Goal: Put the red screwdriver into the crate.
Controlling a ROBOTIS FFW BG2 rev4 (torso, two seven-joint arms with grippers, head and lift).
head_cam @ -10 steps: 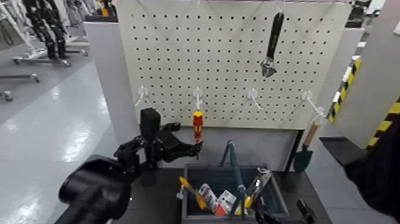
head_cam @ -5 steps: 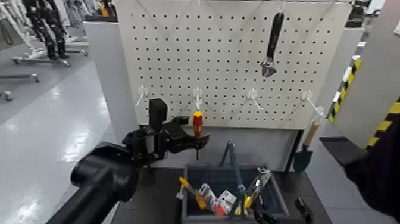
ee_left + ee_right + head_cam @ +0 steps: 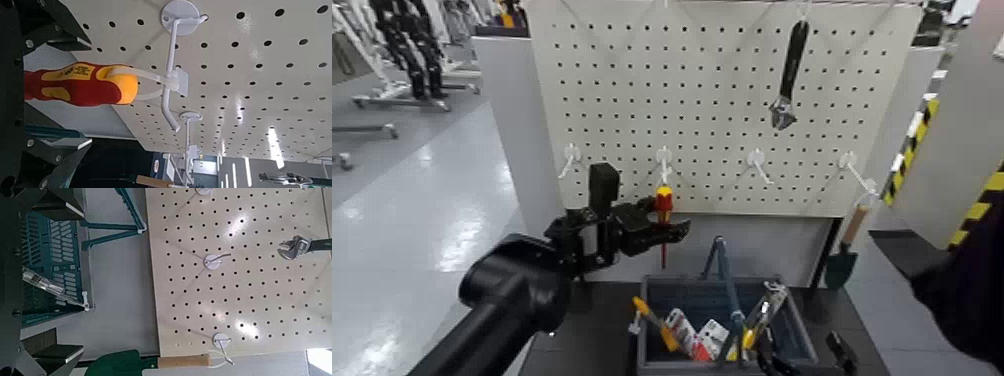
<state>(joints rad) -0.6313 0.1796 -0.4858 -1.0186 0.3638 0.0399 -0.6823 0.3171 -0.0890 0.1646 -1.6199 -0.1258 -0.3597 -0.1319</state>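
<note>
My gripper will bring a white loop [image 3: 146, 74] along when it carries off the red screwdriver [image 3: 664, 204], because the loop runs through the screwdriver handle's yellow end.
The red screwdriver [image 3: 663, 206] hangs shaft down from a white hook [image 3: 664, 160] on the pegboard. In the left wrist view its red and yellow handle [image 3: 78, 83] lies between my fingers. My left gripper [image 3: 667, 228] is open at the handle, one finger [image 3: 47, 27] on each side, with gaps showing [image 3: 55, 88]. The dark blue-grey crate [image 3: 650, 300] stands below and to the right on the table. It also shows in the right wrist view [image 3: 47, 254]. My right gripper [image 3: 807, 360] is open, low over the crate's near right part [image 3: 31, 282].
The crate holds an orange-yellow-handled screwdriver [image 3: 654, 322], pliers [image 3: 764, 312] and packets [image 3: 697, 336], and its own teal carrying handle stands up. A wrench [image 3: 789, 72] hangs at the upper right of the pegboard [image 3: 732, 120]. A green trowel [image 3: 844, 255] hangs at the lower right.
My left gripper has moved right, from left of the screwdriver to around its handle. The screwdriver has not moved.
</note>
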